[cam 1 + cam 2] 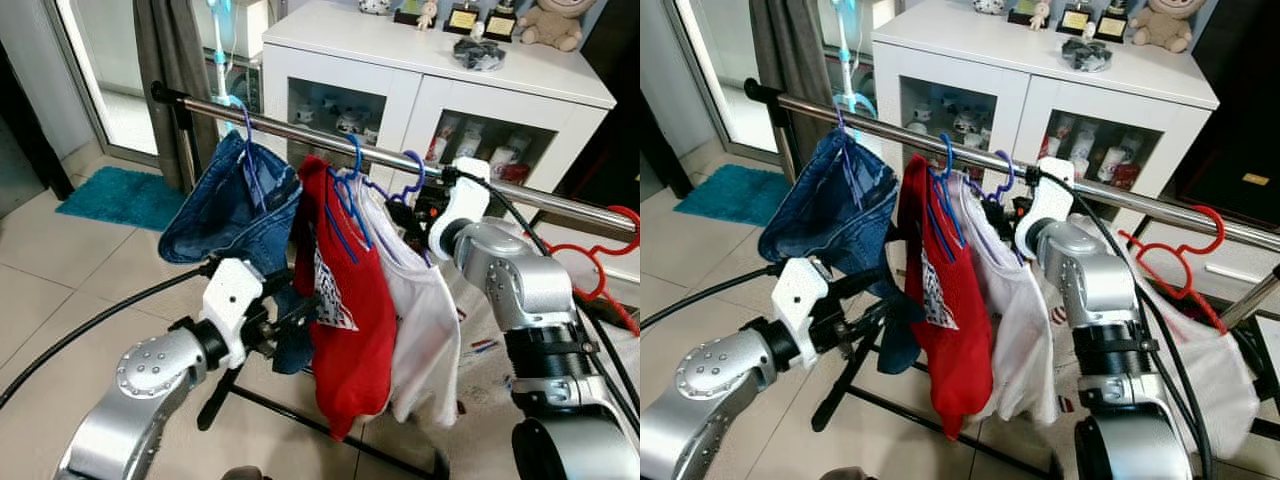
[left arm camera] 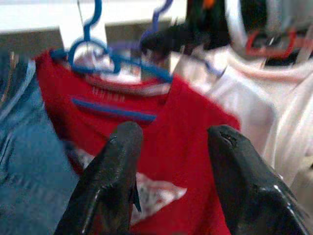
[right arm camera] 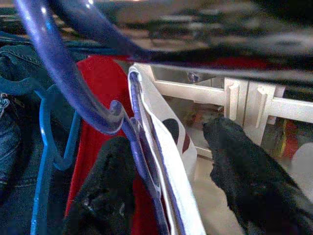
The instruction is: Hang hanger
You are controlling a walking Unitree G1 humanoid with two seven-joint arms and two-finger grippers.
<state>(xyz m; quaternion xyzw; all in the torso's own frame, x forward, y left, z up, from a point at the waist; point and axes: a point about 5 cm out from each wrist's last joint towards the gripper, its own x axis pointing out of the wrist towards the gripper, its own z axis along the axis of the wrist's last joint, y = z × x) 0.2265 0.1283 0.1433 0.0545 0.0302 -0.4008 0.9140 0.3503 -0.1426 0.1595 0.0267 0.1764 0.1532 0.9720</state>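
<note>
I can see the white T-shirt's wide collar [image 1: 388, 228] resting loose around the purple hanger, so I expect the shirt to come off it and droop limply when I carry it.
A metal rail [image 1: 300, 132] carries jeans [image 1: 225, 210], a red T-shirt [image 1: 350, 320] and a white T-shirt [image 1: 425, 330], each on a hanger. The white shirt's purple hanger [image 1: 413, 180] has its hook over the rail. My right gripper [image 3: 176, 171] is up at that hanger just under the rail. It is open, with the hanger's neck and the shirt collar between its fingers [image 3: 102, 196]. My left gripper [image 2: 173, 142] is lower, in front of the red T-shirt beside the jeans. It is open and holds nothing.
A red hanger [image 1: 590, 255] with a white garment hangs at the rail's right end. A white cabinet [image 1: 420, 60] stands close behind the rack. A teal mat [image 1: 120, 195] lies at the left, and a black cable [image 1: 90, 325] runs from my left gripper above the tiles.
</note>
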